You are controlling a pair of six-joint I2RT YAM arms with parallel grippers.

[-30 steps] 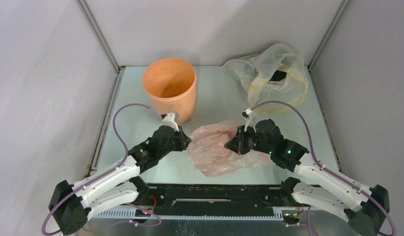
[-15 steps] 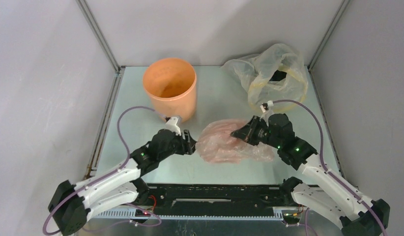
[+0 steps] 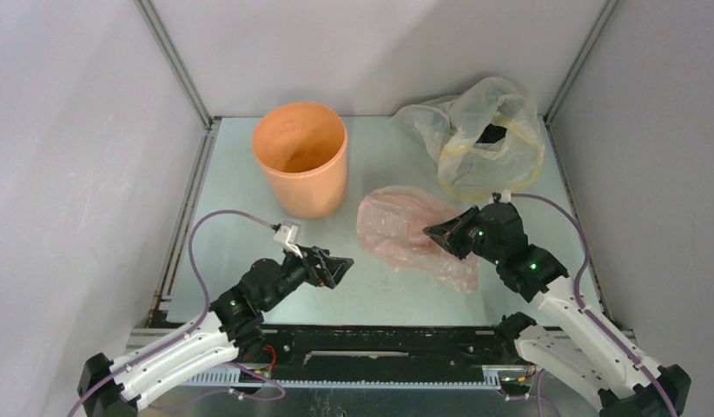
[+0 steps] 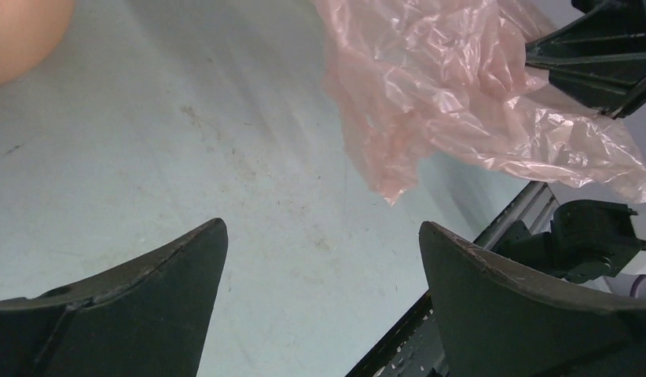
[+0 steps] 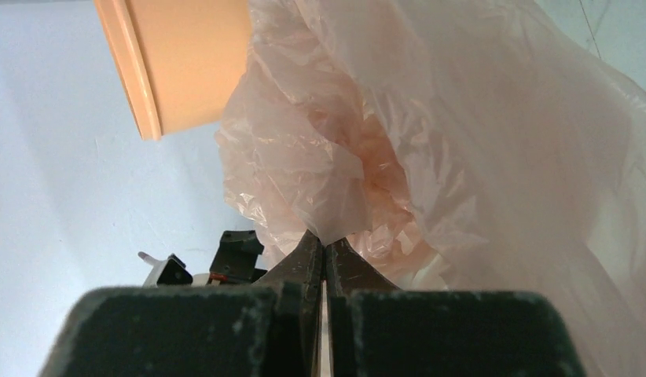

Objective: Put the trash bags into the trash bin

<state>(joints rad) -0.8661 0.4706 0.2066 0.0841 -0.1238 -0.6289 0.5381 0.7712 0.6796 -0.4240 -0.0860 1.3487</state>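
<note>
My gripper is about to pull the pale pink trash bag, which hangs in loose, crumpled folds (image 3: 400,228). The bag's dangling corner (image 4: 389,182) will stretch out into straight, tight pleats when I pull.
The pale pink trash bag (image 3: 406,230) hangs crumpled to the right of the orange trash bin (image 3: 303,169), its lower end trailing toward the table. My right gripper (image 3: 433,233) is shut on a fold of the trash bag (image 5: 398,133), with the trash bin (image 5: 186,63) showing at upper left in the right wrist view. My left gripper (image 3: 343,269) stands open and empty near the table's front, left of the bag. In the left wrist view the trash bag (image 4: 438,102) hangs ahead of my left gripper (image 4: 324,236), apart from it, and a corner of the trash bin (image 4: 21,31) shows.
A larger clear yellowish plastic bag (image 3: 479,135) with dark contents sits at the back right corner. Grey walls and metal frame posts enclose the table (image 3: 241,234) on three sides. A dark rail (image 3: 388,356) runs along the near edge.
My left gripper has let go of the pink bag, opened wide and pulled back toward the near edge. My right gripper has lifted the bag and carried it back and to the right.
</note>
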